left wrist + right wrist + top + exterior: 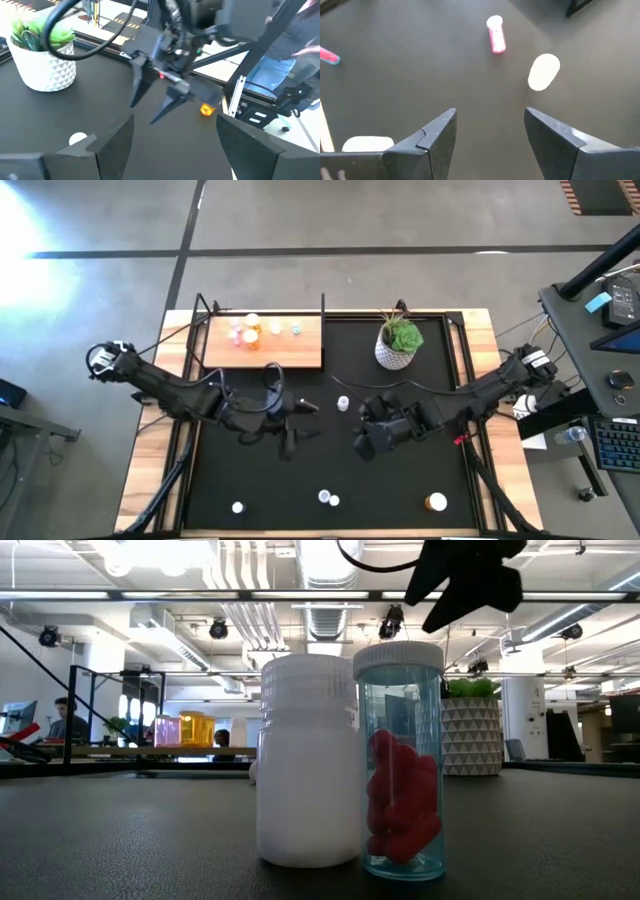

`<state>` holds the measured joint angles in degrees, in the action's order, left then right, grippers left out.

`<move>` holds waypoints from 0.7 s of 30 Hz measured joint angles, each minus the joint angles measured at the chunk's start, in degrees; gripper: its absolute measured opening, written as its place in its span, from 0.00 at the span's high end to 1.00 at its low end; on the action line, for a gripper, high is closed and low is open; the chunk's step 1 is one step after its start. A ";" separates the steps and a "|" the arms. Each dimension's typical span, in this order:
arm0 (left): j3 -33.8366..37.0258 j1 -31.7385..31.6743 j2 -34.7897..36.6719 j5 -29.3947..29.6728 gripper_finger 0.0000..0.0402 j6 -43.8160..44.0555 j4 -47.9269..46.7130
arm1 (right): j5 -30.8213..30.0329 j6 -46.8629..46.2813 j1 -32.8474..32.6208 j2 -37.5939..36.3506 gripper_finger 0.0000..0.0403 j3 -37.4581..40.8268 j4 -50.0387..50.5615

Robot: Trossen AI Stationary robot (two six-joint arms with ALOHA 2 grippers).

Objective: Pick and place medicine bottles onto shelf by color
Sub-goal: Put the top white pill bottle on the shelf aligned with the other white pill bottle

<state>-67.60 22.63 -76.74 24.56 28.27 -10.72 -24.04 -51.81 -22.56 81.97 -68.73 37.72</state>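
I should reach farther out and come down over the white bottle's cap, because the white bottle near the plant is outside my left gripper's fingers, which face my right gripper.
Several small bottles stand on the light wooden shelf at the mat's far left, among them pink and orange ones. A white bottle and a blue-green bottle of red pills stand side by side near the mat's near edge; both show in the low view. More bottles stand on the mat: white ones and an orange one. My left gripper hovers open at mid-mat. My right gripper hovers open beside it, empty.
A green plant in a white pot stands at the mat's far right. The black mat covers most of the table. A metal frame edges the shelf. The two grippers face each other closely at mid-mat.
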 joint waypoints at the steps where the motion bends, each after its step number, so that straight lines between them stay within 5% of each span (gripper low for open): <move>1: -0.04 0.01 0.23 0.01 0.33 -0.09 0.00 | -0.01 1.20 0.59 0.00 0.45 0.00 0.00; 21: 0.43 -0.07 4.84 3.40 0.33 -7.92 -3.36 | 2.52 -2.68 12.83 -0.10 0.45 5.46 -3.77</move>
<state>-67.17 22.57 -71.90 27.96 20.35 -14.08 -21.52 -54.49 -9.73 81.87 -63.27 33.95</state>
